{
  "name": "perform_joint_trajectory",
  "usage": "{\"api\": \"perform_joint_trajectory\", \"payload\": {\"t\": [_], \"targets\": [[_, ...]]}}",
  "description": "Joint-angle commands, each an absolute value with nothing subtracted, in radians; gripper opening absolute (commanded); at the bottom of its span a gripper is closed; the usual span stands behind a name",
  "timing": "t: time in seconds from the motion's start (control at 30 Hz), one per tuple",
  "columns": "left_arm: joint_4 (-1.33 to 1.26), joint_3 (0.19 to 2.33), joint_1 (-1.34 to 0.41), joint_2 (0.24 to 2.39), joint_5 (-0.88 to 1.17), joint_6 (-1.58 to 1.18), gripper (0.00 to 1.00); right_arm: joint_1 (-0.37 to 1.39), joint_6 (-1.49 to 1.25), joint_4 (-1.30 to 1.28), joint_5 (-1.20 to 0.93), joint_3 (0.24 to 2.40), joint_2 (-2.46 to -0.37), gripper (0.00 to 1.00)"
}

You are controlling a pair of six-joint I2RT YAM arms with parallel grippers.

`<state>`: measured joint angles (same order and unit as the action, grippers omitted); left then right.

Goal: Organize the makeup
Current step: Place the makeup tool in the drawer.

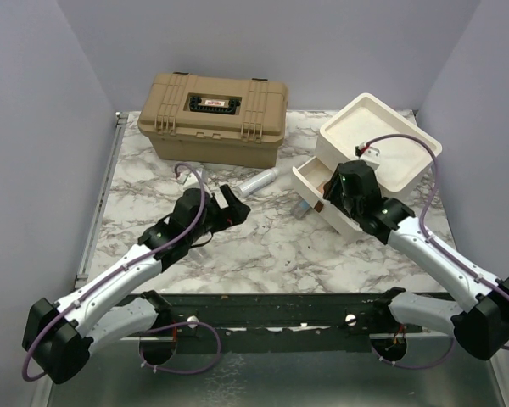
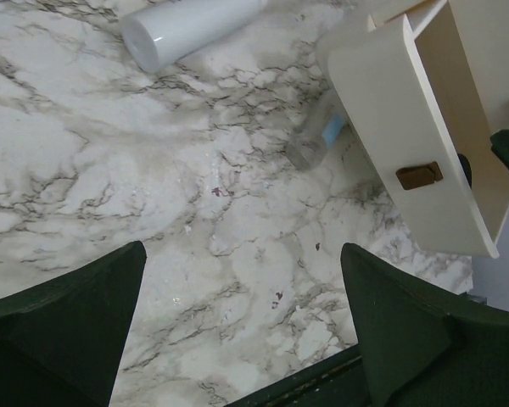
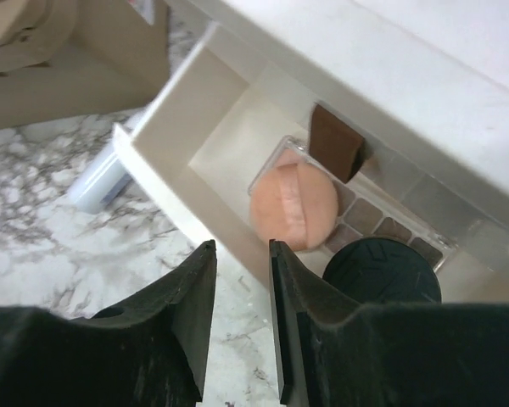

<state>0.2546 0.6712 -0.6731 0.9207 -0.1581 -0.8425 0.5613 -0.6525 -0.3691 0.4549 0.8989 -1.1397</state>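
My right gripper needs to move back to the white box's top first, because it is hovering over the open drawer (image 1: 316, 175), and then my left gripper should push the drawer's front (image 1: 309, 196) in.
A pale silvery tube (image 1: 260, 180) lies on the marble between the tan case and the white box; it also shows in the left wrist view (image 2: 187, 25) and the right wrist view (image 3: 100, 182). A tiny clear and light-blue piece (image 2: 322, 136) lies by the open drawer's front (image 2: 407, 127). My left gripper (image 1: 234, 203) is wide open and empty over bare marble (image 2: 242, 284). My right gripper (image 1: 324, 197) hovers at the open drawer's front edge (image 3: 242, 254), jaws a narrow gap apart, holding nothing. The drawer holds a peach puff (image 3: 293, 203), a palette and a black round compact (image 3: 382, 271). No black brushes show.
A big tan latched case (image 1: 212, 114) stands at the back. The white box (image 1: 382, 140) with drawers stands at the right, one drawer (image 1: 316, 176) pulled out toward the left. A small pale item (image 1: 184, 175) lies near the left arm's cable.
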Motion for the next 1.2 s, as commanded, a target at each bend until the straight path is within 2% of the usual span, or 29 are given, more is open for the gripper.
{"api": "perform_joint_trajectory", "payload": {"t": [0.0, 0.13, 0.37, 0.47, 0.53, 0.83, 1.0, 1.17], "targets": [[0.088, 0.680, -0.670, 0.997, -0.002, -0.791, 0.99, 0.557, -0.531, -0.368, 0.299, 0.951, -1.042, 0.38], [-0.029, 0.689, -0.672, 1.095, 0.082, -0.793, 0.99, 0.557, -0.479, -0.337, 0.257, 0.971, -0.972, 0.45], [-0.231, 0.732, -0.694, 1.299, 0.152, -0.825, 0.99, 0.557, -0.353, -0.348, 0.418, 1.063, -0.973, 0.53], [-0.272, 0.785, -0.711, 1.385, 0.159, -0.826, 0.98, 0.556, -0.308, -0.370, 0.503, 1.130, -1.023, 0.72], [-0.290, 0.840, -0.730, 1.450, 0.171, -0.837, 0.96, 0.550, -0.281, -0.399, 0.517, 1.181, -1.060, 0.75], [-0.298, 0.991, -0.859, 1.634, 0.138, -0.818, 0.94, 0.394, -0.274, -0.527, 0.216, 1.312, -1.169, 0.81], [-0.308, 1.031, -0.893, 1.694, 0.148, -0.821, 0.76, 0.281, -0.305, -0.527, -0.044, 1.303, -1.196, 0.83], [-0.310, 1.066, -0.903, 1.735, 0.149, -0.822, 0.56, 0.238, -0.313, -0.527, -0.061, 1.311, -1.237, 0.84]]}}
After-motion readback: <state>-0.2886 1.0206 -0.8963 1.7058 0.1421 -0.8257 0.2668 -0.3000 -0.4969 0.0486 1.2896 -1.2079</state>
